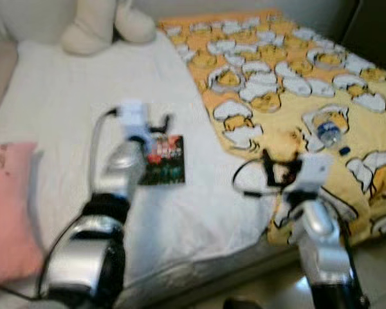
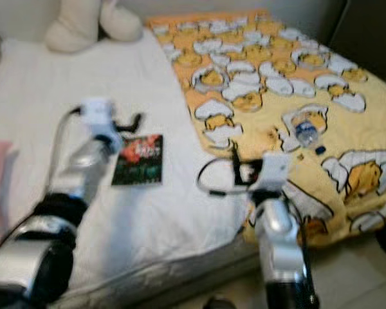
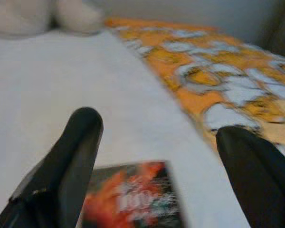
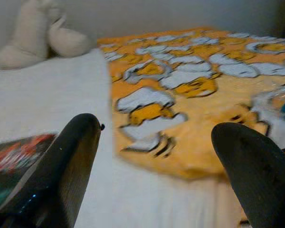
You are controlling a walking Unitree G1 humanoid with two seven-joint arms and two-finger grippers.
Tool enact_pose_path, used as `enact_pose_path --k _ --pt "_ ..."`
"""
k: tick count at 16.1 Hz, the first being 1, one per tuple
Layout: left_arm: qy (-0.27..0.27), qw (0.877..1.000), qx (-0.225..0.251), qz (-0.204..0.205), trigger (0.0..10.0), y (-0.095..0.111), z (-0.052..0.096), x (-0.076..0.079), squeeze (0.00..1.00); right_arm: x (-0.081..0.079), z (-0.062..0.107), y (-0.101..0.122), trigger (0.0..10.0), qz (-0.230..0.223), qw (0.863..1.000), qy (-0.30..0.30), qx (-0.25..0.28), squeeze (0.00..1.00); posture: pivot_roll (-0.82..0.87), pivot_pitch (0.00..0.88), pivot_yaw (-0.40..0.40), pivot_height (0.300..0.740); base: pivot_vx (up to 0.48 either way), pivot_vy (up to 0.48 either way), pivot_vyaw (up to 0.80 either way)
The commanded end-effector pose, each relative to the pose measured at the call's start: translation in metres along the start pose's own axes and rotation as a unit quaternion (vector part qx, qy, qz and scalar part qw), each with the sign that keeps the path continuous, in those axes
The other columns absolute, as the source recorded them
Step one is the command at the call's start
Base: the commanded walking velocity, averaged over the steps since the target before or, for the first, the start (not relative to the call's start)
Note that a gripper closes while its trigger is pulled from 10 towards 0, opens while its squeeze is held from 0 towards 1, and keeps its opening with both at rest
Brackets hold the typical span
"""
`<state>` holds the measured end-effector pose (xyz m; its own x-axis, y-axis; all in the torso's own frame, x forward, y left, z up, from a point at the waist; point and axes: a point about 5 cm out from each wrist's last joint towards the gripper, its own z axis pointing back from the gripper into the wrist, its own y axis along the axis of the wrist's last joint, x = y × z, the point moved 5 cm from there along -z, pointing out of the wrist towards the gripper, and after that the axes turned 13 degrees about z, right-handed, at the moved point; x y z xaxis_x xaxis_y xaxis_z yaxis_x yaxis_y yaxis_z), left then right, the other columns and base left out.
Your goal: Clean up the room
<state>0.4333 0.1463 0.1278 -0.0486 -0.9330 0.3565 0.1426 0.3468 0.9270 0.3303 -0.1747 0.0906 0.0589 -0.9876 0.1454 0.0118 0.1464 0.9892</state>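
Observation:
I expect the dark booklet [image 1: 165,161] to tilt up closed and flat when I lift one corner, because it lies flat with straight edges [image 1: 184,159] and its cover is shut.
A dark booklet with red print [image 1: 164,161] lies flat on the white sheet [image 1: 64,96] of the bed. My left gripper [image 1: 159,125] hovers just above its far edge, open; in the left wrist view the booklet [image 3: 133,199] sits below and between the spread fingers [image 3: 76,156]. My right gripper [image 1: 278,168] is open over the near edge of the yellow patterned blanket [image 1: 276,64]. A clear plastic bottle [image 1: 329,132] lies on the blanket beyond it, with its small blue cap [image 1: 344,151] on. The bottle [image 4: 275,111] appears near one finger in the right wrist view.
A cream plush toy [image 1: 106,22] sits at the head of the bed. A pink pillow [image 1: 9,206] lies at the near left. The bed's front edge runs just before me, with tiled floor [image 2: 347,277] below at the right.

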Motion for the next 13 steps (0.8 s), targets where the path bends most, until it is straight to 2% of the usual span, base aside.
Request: enact_pose_path --k 1,3,5,6,8,9,11,13 --pt "0.012 1.0 -0.009 0.014 10.0 -0.003 -0.003 0.0 0.0 0.003 0.004 0.006 10.0 0.012 1.0 0.006 0.002 0.0 -0.21 0.059 0.007 0.74 0.0 0.0 0.0" --pt "0.036 0.999 -0.019 0.031 10.0 -0.006 -0.004 -0.009 0.0 0.005 0.021 0.008 10.0 0.025 0.999 0.024 -0.001 0.0 -0.27 0.123 -0.028 0.74 0.0 0.0 0.0" --pt "0.076 0.995 -0.045 0.052 10.0 -0.023 0.0 -0.027 0.0 0.008 0.057 0.009 10.0 0.027 0.998 0.059 -0.019 0.0 -0.35 0.212 -0.075 0.74 0.0 0.0 0.0" --pt "0.082 0.994 -0.045 0.052 10.0 -0.024 0.001 -0.03 0.0 0.009 0.063 0.01 10.0 0.027 0.998 0.06 -0.023 0.0 -0.37 0.229 -0.083 0.74 0.0 0.0 0.0" --pt "0.151 0.988 -0.033 0.023 10.0 -0.022 0.01 -0.063 0.0 0.013 0.091 0.004 10.0 0.029 0.996 0.064 -0.056 0.0 -0.41 0.27 -0.102 0.74 0.0 0.0 0.0" --pt "0.168 0.985 -0.028 0.012 10.0 -0.02 0.013 -0.07 0.0 0.013 0.096 0.002 10.0 0.028 0.995 0.066 -0.064 0.0 -0.42 0.274 -0.103 0.74 0.0 0.0 0.0" --pt "0.222 0.974 -0.001 -0.045 10.0 -0.006 0.021 -0.095 0.0 0.007 0.112 -0.002 10.0 0.025 0.993 0.075 -0.089 0.0 -0.43 0.292 -0.098 0.74 0.0 0.0 0.0" --pt "0.235 0.97 -0.001 -0.065 10.0 -0.004 0.025 -0.104 0.0 0.004 0.12 0.0 10.0 0.02 0.992 0.074 -0.099 0.0 -0.44 0.301 -0.091 0.74 0.0 0.0 0.0"
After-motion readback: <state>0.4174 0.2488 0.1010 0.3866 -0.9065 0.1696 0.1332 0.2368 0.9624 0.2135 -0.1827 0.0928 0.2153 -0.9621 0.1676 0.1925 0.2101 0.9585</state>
